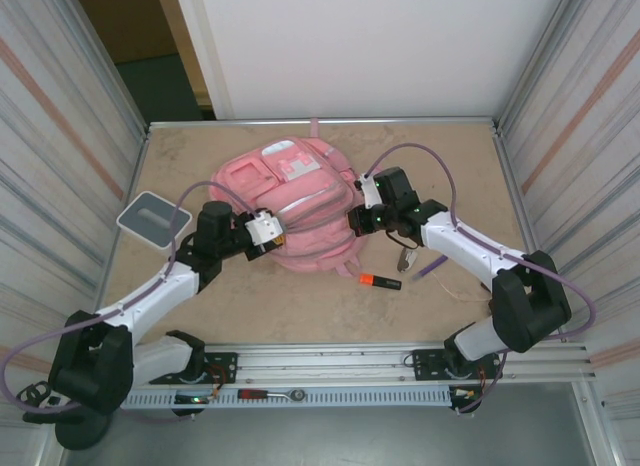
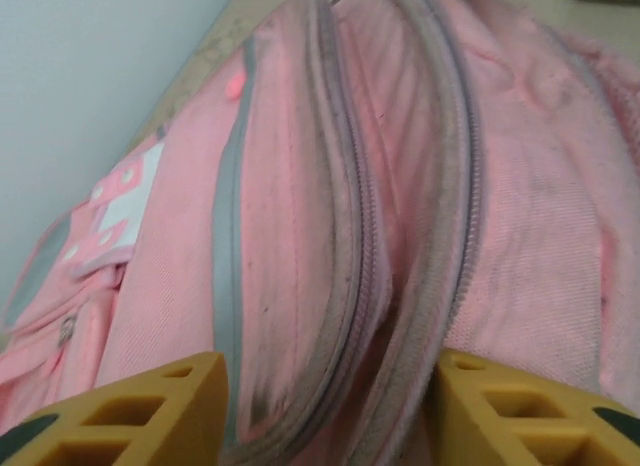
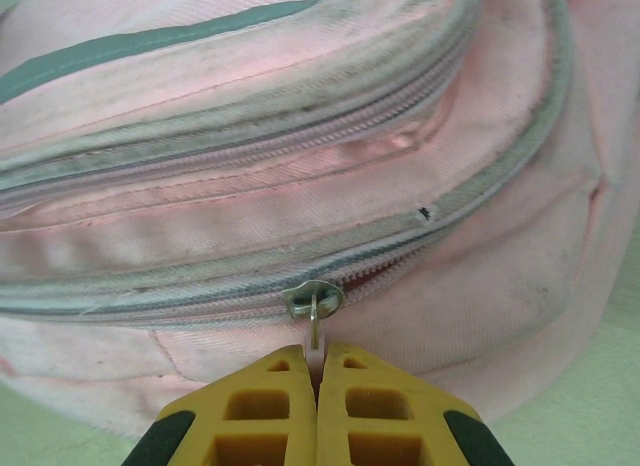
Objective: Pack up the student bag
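The zip gapes (image 3: pixel 385 275) beyond the slider and curves around the bag's corner, so next my right gripper guides the pull tab along that bend (image 3: pixel 528 158) toward the far side of the bag.
The pink student bag (image 1: pixel 290 196) lies flat in the middle of the table, its white patch toward the far side. My left gripper (image 1: pixel 268 232) is at the bag's near left edge. Its yellow fingers (image 2: pixel 150 411) stand open, one on each side of two grey zip ridges (image 2: pixel 400 286) of the bag (image 2: pixel 280 186). My right gripper (image 1: pixel 356 220) is at the bag's right edge. It (image 3: pixel 315 371) is shut on the pull tab of a metal zip slider (image 3: pixel 314 301). The zip teeth gape slightly to the right of the slider on the bag (image 3: pixel 300 206).
An orange highlighter (image 1: pixel 379 281), a purple pen (image 1: pixel 432 266) and a small pale object (image 1: pixel 407 258) lie on the table near the bag's right side, under the right arm. A grey-rimmed white box (image 1: pixel 153 218) sits at the table's left edge. Corrugated walls close in both sides.
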You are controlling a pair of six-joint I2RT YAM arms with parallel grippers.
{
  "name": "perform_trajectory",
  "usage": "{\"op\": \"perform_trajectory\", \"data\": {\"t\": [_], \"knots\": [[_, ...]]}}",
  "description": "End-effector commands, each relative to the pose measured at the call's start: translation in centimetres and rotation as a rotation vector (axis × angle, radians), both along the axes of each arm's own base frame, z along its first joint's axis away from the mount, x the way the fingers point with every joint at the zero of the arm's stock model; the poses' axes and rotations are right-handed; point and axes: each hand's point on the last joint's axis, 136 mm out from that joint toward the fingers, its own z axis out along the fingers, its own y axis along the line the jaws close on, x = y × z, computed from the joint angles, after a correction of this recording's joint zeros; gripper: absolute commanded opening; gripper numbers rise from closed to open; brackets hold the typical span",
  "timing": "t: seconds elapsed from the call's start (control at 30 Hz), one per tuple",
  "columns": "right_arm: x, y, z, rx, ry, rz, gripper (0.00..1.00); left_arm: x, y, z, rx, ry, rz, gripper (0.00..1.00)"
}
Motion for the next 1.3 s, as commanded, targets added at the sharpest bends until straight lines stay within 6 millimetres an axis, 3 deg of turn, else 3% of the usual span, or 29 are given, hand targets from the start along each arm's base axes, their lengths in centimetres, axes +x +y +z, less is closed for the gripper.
{"op": "perform_trajectory", "data": {"t": [0.0,0.1,0.33,0.5,0.57,0.7,0.77,0.9,1.03,1.13,1.27], "knots": [[-0.4,2.5,3.0,0.090,-0.043,0.056,0.00,-0.3,-0.9,4.0,-0.059,-0.067,0.040,0.62],[-1.4,3.9,4.2,0.132,-0.058,0.100,0.00,-1.8,-2.9,3.8,-0.016,-0.055,-0.019,0.69],[-4.2,6.5,6.7,0.215,-0.087,0.199,0.00,-2.2,-6.2,2.0,0.139,-0.065,-0.100,0.64],[-5.6,7.0,7.0,0.246,-0.081,0.236,0.00,-0.5,-6.3,0.6,0.206,-0.073,-0.078,0.46],[-5.7,6.4,6.6,0.228,-0.088,0.222,0.00,0.2,-5.9,0.4,0.206,-0.079,-0.059,0.34],[-4.3,3.4,4.1,0.119,-0.063,0.120,0.00,0.5,-4.0,1.1,0.139,-0.088,-0.044,0.04],[-2.9,1.2,2.3,0.039,-0.036,0.034,0.00,0.0,-2.9,1.6,0.085,-0.104,-0.060,0.00],[0.2,-2.7,-0.3,-0.067,0.015,-0.130,0.00,-0.3,-0.4,3.2,-0.063,-0.153,-0.042,0.00],[1.1,-1.3,0.1,-0.023,0.008,-0.105,0.00,0.4,1.2,3.3,-0.084,-0.162,0.013,0.02],[0.7,0.6,1.2,0.047,-0.002,-0.050,0.00,0.4,1.1,2.8,-0.067,-0.108,0.010,0.19],[0.0,2.0,2.2,0.107,-0.006,-0.002,0.00,-0.8,-0.5,3.2,-0.078,-0.074,-0.029,0.45]]}}
